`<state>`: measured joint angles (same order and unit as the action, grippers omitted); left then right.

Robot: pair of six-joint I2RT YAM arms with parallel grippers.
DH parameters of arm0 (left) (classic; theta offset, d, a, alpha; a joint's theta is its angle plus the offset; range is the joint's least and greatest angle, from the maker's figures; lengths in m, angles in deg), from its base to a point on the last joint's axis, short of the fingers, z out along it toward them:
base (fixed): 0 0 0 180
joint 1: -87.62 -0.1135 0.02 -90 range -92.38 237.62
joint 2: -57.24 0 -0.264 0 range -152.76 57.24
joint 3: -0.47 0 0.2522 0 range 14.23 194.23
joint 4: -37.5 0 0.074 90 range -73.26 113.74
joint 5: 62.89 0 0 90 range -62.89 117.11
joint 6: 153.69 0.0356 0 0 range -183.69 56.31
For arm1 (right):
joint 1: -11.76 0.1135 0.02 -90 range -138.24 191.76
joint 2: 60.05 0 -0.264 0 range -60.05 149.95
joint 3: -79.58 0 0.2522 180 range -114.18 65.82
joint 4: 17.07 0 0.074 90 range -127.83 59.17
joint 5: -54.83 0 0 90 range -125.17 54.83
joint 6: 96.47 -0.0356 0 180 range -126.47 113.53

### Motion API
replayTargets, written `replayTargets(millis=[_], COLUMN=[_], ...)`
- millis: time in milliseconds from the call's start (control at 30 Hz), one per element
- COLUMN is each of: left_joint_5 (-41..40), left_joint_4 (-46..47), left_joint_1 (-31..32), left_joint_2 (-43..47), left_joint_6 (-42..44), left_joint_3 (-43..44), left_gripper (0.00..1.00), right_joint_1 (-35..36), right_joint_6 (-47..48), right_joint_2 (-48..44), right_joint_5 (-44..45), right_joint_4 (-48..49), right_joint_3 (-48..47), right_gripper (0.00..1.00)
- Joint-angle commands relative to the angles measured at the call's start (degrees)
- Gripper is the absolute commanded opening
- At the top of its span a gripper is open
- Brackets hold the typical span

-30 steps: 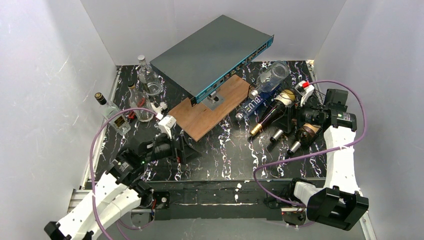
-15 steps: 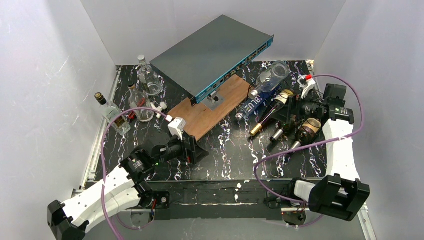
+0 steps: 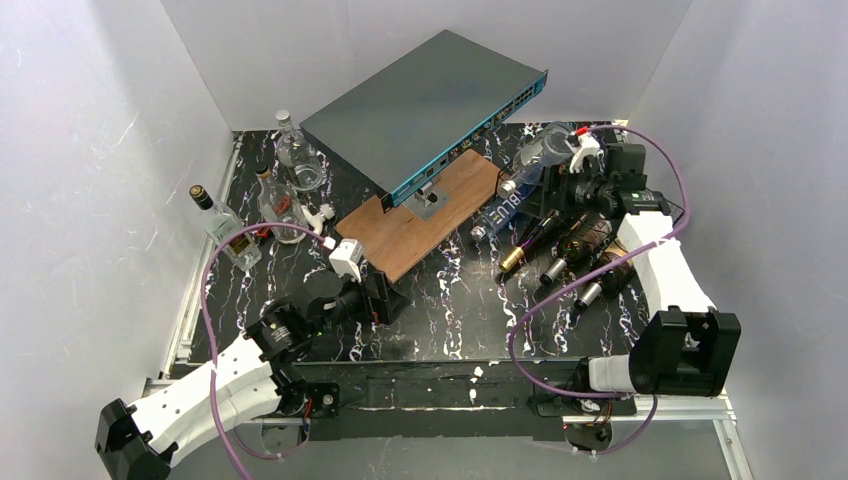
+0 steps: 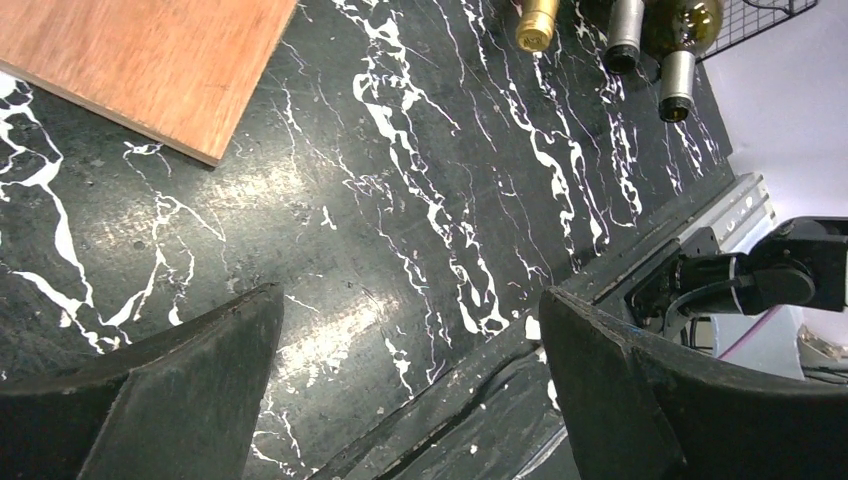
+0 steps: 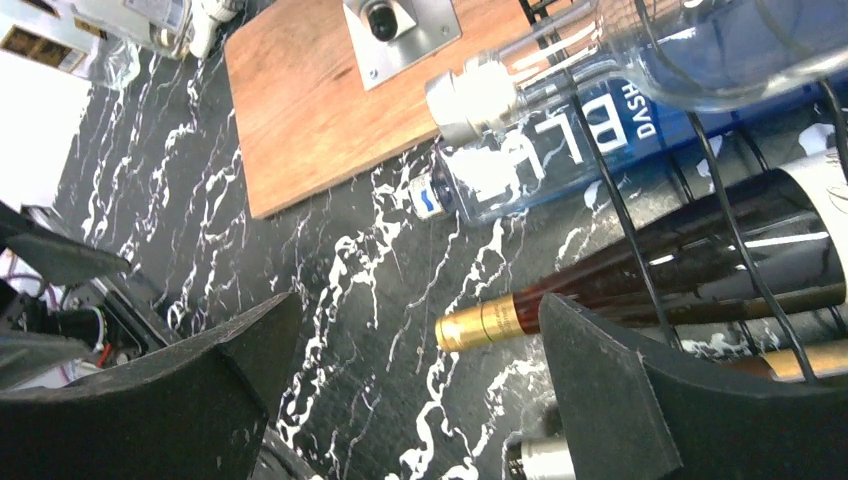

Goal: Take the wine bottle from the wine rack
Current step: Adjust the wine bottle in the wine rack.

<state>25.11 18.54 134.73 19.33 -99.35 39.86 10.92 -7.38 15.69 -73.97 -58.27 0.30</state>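
Observation:
The clear bottle (image 3: 545, 150) is lying on top with its neck free above the blue bottle, so I should now move my right gripper toward that neck (image 3: 519, 180) until both fingers straddle it.
The black wire wine rack (image 3: 572, 222) stands at the right of the table and holds several lying bottles. A clear bottle (image 3: 545, 155) lies on top, over a blue bottle (image 3: 503, 211). A dark wine bottle with a gold cap (image 3: 524, 245) and two silver-capped bottles (image 3: 553, 270) lie lower. My right gripper (image 3: 552, 195) is open above the rack's bottle necks. In the right wrist view its jaws (image 5: 418, 300) stand wide, with the gold-capped bottle (image 5: 485, 322) just beyond the right finger (image 5: 600, 390) and touching nothing. My left gripper (image 3: 386, 298) is open and empty over the table (image 4: 410, 295).
A brown wooden board (image 3: 420, 215) carries a tilted grey network switch (image 3: 425, 105) at centre back. Several glass bottles (image 3: 285, 195) stand at the back left. The left wrist view shows the table's front edge (image 4: 560, 320) and the rack's bottle caps (image 4: 625, 30).
My right arm has swung from the rack's right side up and left over the rack. My left gripper has slid a little to the right, still open.

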Motion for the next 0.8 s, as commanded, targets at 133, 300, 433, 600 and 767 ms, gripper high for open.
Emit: replayTargets(millis=[133,300,433,600,767], left_joint_5=[-5.2,-6.0,-6.4,-7.3,-7.7], left_joint_4=[-0.2,-0.3,-0.6,-1.8,-2.2], left_joint_1=[0.2,0.2,0.2,0.2,0.3], left_joint_2=[0.8,0.7,0.3,0.1,0.4], left_joint_6=[-0.9,-1.3,-1.3,-1.3,-1.3], left_joint_3=[-0.8,-0.9,-0.6,-0.1,0.0], left_gripper=[0.98,0.98,0.98,0.98,0.98], right_joint_1=[6.0,9.3,10.5,11.4,12.4], right_joint_6=[-15.4,-24.1,-29.1,-34.5,-37.5], right_joint_2=[5.2,7.4,8.8,9.7,11.5], right_joint_5=[12.6,27.1,29.0,30.1,32.8], right_joint_4=[10.3,9.9,11.8,15.8,16.6], right_joint_3=[-5.6,-8.1,-7.8,-6.0,-6.8], right_gripper=[0.98,0.98,0.98,0.98,0.98])
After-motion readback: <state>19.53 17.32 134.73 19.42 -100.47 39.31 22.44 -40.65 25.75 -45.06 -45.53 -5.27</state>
